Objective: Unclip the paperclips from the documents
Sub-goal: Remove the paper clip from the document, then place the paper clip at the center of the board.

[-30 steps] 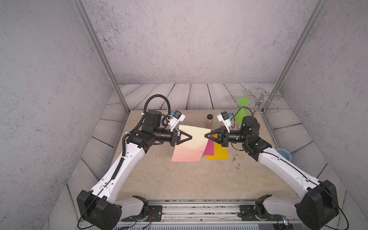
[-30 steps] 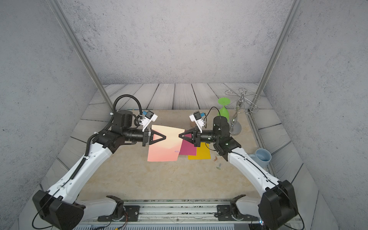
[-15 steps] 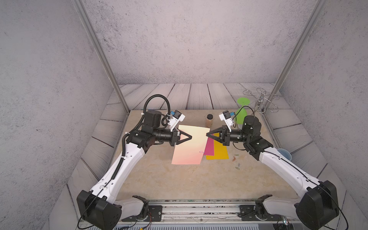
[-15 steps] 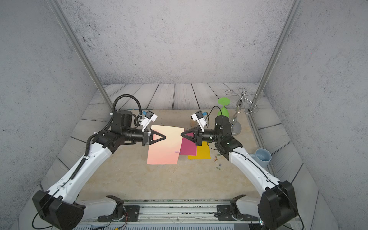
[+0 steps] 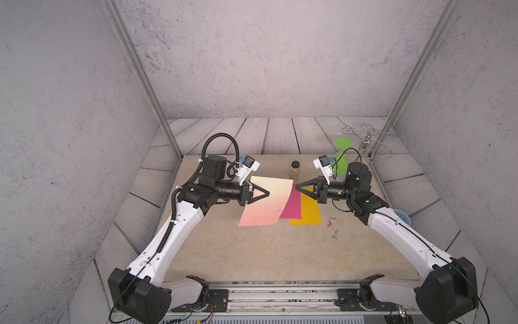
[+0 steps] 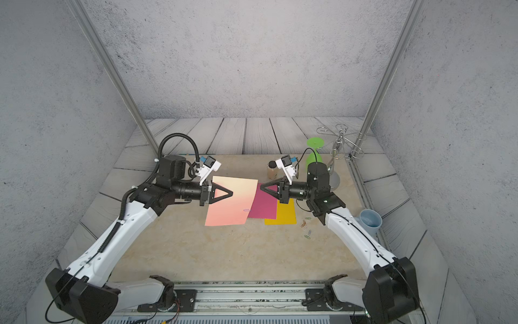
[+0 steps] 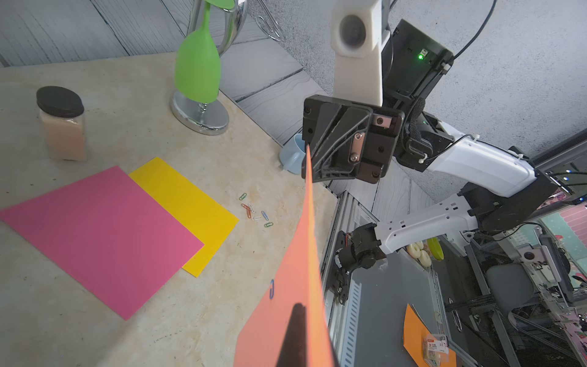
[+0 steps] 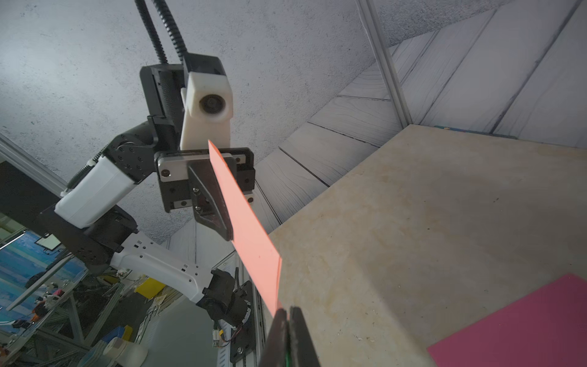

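My right gripper keeps on toward the loose paperclips (image 5: 332,229) and lets go just above them, as it has the green paperclip (image 8: 288,359) clear of the salmon pink document.
My left gripper (image 5: 267,193) is shut on the salmon pink document (image 5: 266,207) and holds it tilted above the table; one dark finger (image 7: 297,317) shows against the sheet. A blue paperclip (image 7: 271,288) is clipped to its lower right edge (image 6: 246,209). My right gripper (image 5: 297,186) is shut just beside the sheet's upper right corner; a sliver of green shows between its fingers (image 8: 281,321). The magenta document (image 5: 291,207) and the yellow document (image 5: 308,210) lie flat and overlapping. Several loose paperclips (image 5: 332,227) lie to the right of them.
A jar with a black lid (image 5: 295,169) stands behind the sheets. At the back right are a green glass (image 5: 340,157) on a metal stand and a wire rack (image 5: 370,140). A blue cup (image 5: 402,218) sits on the table, at its right edge.
My right gripper has drawn a little to the right, off the salmon sheet's edge. The sheet's lower end has swung a little to the left below my left gripper, which has stayed put.
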Robot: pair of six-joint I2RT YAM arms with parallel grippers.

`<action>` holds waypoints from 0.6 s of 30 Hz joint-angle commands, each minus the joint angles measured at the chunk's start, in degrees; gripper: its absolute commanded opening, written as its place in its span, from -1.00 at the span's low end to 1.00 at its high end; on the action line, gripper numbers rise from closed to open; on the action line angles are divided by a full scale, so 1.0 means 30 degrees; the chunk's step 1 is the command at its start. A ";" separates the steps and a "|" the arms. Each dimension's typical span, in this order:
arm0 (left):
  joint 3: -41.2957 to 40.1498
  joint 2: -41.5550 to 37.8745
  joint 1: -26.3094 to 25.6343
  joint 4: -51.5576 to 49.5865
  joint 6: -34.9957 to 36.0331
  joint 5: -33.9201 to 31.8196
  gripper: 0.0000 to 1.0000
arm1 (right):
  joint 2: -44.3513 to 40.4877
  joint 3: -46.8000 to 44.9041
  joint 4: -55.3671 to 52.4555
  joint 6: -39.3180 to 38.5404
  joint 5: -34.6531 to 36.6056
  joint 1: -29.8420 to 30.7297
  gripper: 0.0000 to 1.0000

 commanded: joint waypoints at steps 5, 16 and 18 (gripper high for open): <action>0.0183 -0.0058 0.0170 -0.0356 0.0631 -0.0351 -1.00 | -0.1484 -0.3042 -0.3303 0.0467 0.3433 -0.2990 -0.91; 0.0066 0.0065 0.0170 -0.0261 0.0566 -0.0529 -1.00 | -0.1230 -0.6762 -0.7389 0.0690 0.9480 -0.5483 -0.94; 0.0002 0.0028 0.0173 -0.0255 0.0541 -0.0529 -1.00 | -0.0501 -0.7000 -0.7489 0.0834 0.9850 -0.5732 -0.94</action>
